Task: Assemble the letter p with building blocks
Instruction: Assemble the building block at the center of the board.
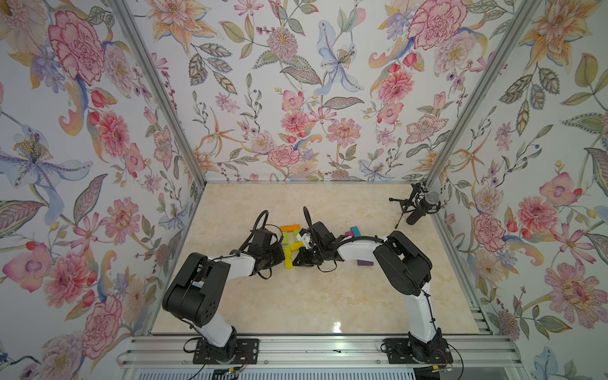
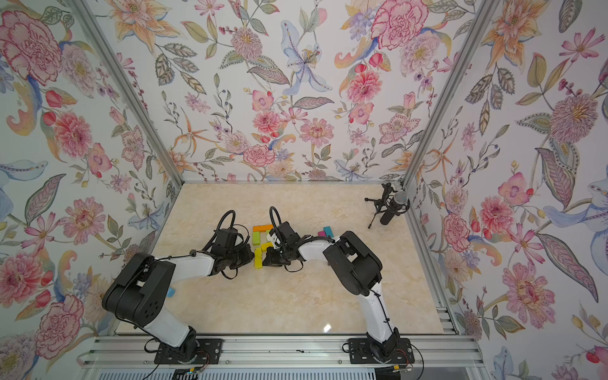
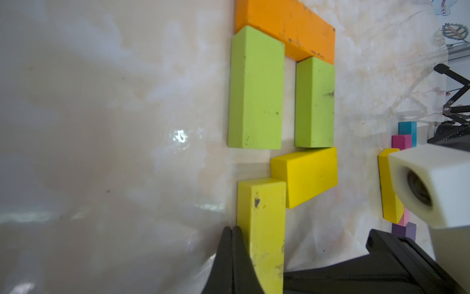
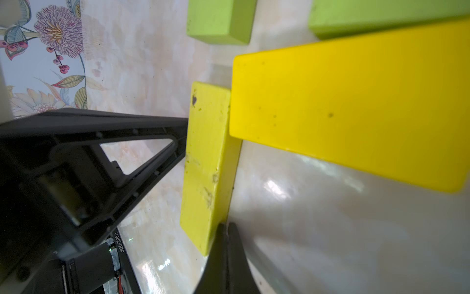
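Note:
A gap [image 3: 256,164] separates the stem block from the lime green block, so the robot's left gripper should push the stem block [image 3: 264,220] against the right gripper and slide it up.
The building blocks lie in a P-like group in both top views. An orange block [image 3: 284,25] caps two lime green blocks [image 3: 255,94] [image 3: 314,101]. Below them a yellow block [image 3: 305,175] lies slightly tilted, its corner touching a yellow-green stem block [image 3: 264,229]. My left gripper [image 3: 232,229] is shut, its tip against one long side of the stem block [image 1: 288,258]. My right gripper [image 4: 225,226] is shut too, touching the stem block [image 4: 206,165] on its opposite side near the near end. Neither holds anything.
Loose teal [image 1: 355,231], pink [image 1: 348,234] and purple [image 1: 365,263] blocks lie right of the group, partly under the right arm. Another yellow block [image 3: 389,188] stands by the right wrist camera. A microphone on a small stand [image 1: 421,207] sits at the back right corner.

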